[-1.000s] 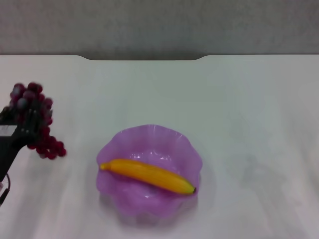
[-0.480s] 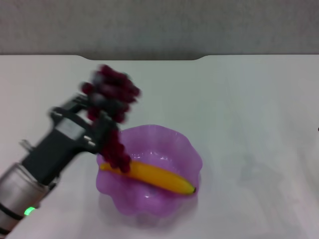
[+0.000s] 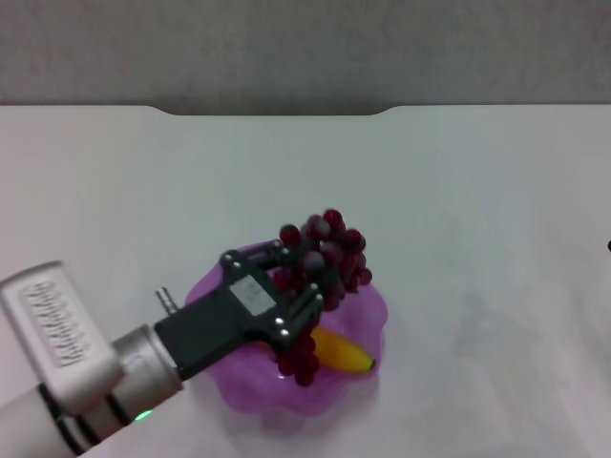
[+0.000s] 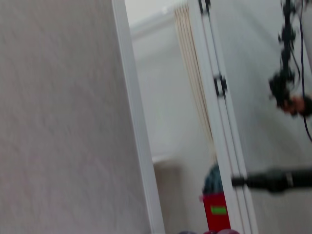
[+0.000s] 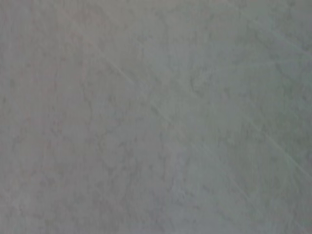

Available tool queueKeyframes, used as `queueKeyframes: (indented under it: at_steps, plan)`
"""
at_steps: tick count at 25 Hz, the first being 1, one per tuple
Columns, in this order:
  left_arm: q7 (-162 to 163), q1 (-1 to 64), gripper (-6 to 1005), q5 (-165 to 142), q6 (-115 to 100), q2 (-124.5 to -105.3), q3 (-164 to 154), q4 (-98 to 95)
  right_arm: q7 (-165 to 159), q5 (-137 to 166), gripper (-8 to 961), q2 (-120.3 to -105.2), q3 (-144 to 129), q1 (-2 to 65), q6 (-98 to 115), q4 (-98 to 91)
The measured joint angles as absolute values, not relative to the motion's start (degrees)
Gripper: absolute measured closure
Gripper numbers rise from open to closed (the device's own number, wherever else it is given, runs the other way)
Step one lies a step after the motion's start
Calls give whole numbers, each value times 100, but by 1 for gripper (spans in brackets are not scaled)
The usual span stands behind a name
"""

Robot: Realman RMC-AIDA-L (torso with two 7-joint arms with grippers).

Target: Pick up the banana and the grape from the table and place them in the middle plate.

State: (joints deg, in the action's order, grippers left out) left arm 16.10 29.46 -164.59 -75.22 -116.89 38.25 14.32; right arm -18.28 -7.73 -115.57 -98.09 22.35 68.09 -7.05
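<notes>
The dark red grapes [image 3: 336, 254] are hanging over the middle plate and the banana. My left gripper should go down now until they rest inside the plate [image 3: 357, 313], then let go.
In the head view the purple scalloped middle plate [image 3: 368, 307] sits at the table's near centre. The yellow banana [image 3: 342, 353] lies in it, mostly hidden behind my left gripper. My left gripper [image 3: 301, 286] is shut on the bunch of dark red grapes [image 3: 329, 250] and holds it over the plate, with some grapes hanging down near the banana. A sliver of grapes shows at the edge of the left wrist view [image 4: 214, 232]. The right gripper is only just in view at the head view's right edge.
The white table [image 3: 477, 191] stretches around the plate, with its notched far edge [image 3: 277, 113] at the back. The left wrist view shows a wall and a red box [image 4: 217, 212] far off. The right wrist view shows only a plain grey surface.
My left gripper has carried the grapes from the table's left side rightward to over the plate, now covering most of the banana.
</notes>
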Motion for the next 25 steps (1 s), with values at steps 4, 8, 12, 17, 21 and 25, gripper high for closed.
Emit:
queueKeyframes:
  at_steps: [4, 8, 12, 17, 21, 25]
  plan:
    - [1512, 3042, 664, -16462, -6607, -11715, 3732, 1626, -1828, -774, 953, -11557, -9813, 2276, 6806, -705]
    - [1249, 3033, 666, -16462, -5882, -11720, 3721, 1813, -1828, -773, 953, -11557, -9818, 2278, 6780, -704]
    - [1110, 3026, 667, -16462, -5303, -11722, 3695, 2009, -1828, -773, 953, -11557, -9817, 2283, 6746, -703]
    - [1186, 3031, 667, -16460, -4711, -11706, 3766, 2164, -1828, -774, 953, -11558, -9817, 2285, 6733, -703]
    - [1215, 2994, 665, -16457, -4528, -11693, 3910, 2298, -1828, -774, 953, -11557, -9817, 2285, 6666, -703]
    - [1173, 2838, 642, -16454, -4514, -11681, 4151, 2480, -1828, -773, 953, -11557, -9817, 2285, 6596, -704]
